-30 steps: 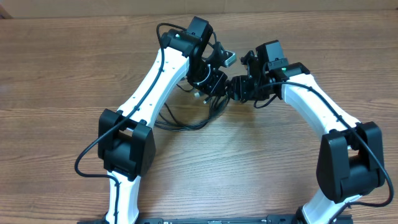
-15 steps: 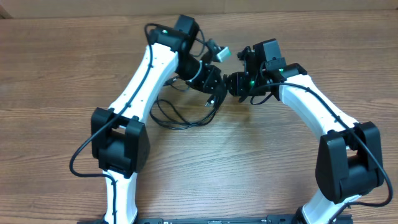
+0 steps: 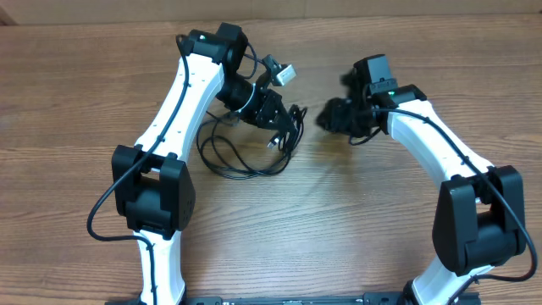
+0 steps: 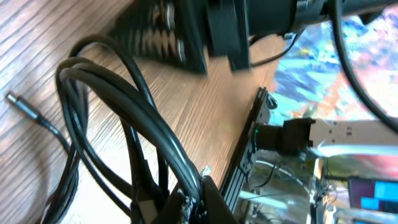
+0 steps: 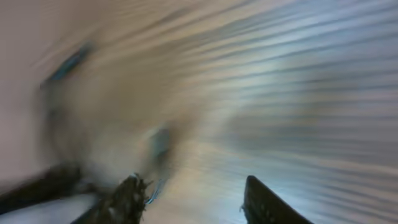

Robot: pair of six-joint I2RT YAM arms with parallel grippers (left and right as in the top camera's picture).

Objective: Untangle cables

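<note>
My left gripper grips several strands of cable bunched together [image 3: 292, 138], so I should lower and spread them before my right gripper grabs a cable and pulls it free.
The cables [image 3: 254, 174] are thin black wires in a loose loop on the wooden table, below my left gripper. My left gripper [image 3: 282, 127] is shut on a bundle of them and holds that part lifted. In the left wrist view the strands [image 4: 124, 106] arch up and run into the closed jaws [image 4: 193, 202]; a small plug end [image 4: 22, 106] lies on the table at the left. My right gripper [image 3: 329, 115] is open and empty, apart from the cables to their right. The right wrist view is blurred and shows only table between its fingertips [image 5: 193, 199].
The wooden table [image 3: 356, 220] carries nothing else. A white connector [image 3: 285, 74] on my left wrist sticks out above the cables. The right arm's dark body [image 4: 186, 31] shows close by in the left wrist view.
My left arm has swung left, dragging the cable loop with it. My right gripper has stayed about where it was, so a gap has opened between the two grippers.
</note>
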